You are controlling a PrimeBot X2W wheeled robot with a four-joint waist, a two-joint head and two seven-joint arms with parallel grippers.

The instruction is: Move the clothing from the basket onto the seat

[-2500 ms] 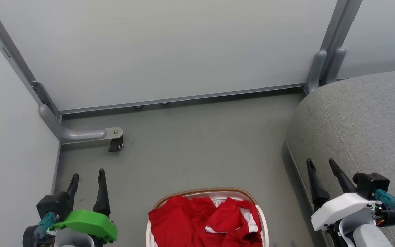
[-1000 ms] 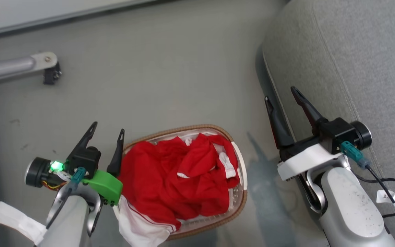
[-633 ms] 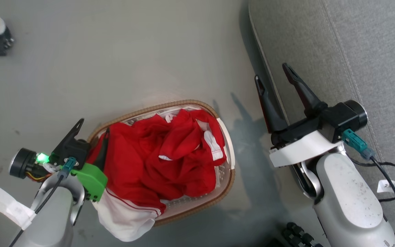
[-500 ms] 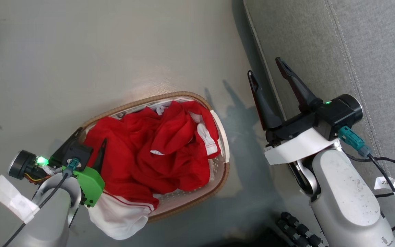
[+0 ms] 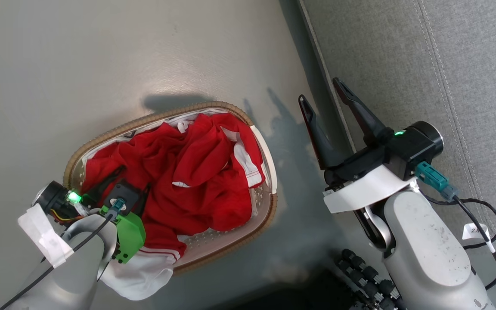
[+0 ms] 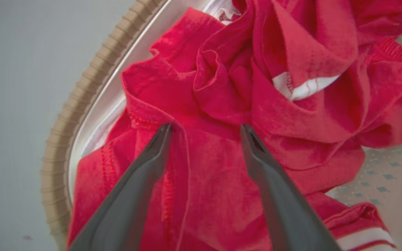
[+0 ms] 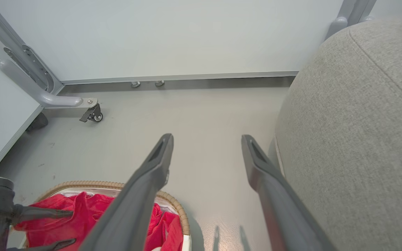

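Red fabric goes into the stripes of the white cloth at the basket's rim (image 5: 159,251), so the white cloth will follow (image 5: 140,279) when I carry the red garment.
The basket (image 5: 153,118), oval with a brown woven rim, stands on the floor left of the seat (image 5: 446,64). The clothing (image 5: 196,172) fills it: crumpled red garments with white trim, and a white cloth with red stripes (image 5: 144,271) hangs over the near rim. My left gripper (image 5: 135,177) is open, down in the basket's left end. In the left wrist view its fingertips (image 6: 205,126) rest on red fabric (image 6: 309,52), with a fold between them. My right gripper (image 5: 319,89) hangs open and empty beside the seat's rounded edge (image 7: 354,122), above the floor.
Grey floor lies beyond the basket. A pale partition wall with a metal foot and caster (image 7: 94,115) closes the far side. A black cable (image 5: 485,215) trails over the seat by my right arm. A black ribbed part (image 5: 360,275) sits low near my base.
The head camera has tipped down, shifting the whole picture. My left gripper has gone from beside the basket's rim down onto the red clothing, still open. The right gripper stays open by the seat.
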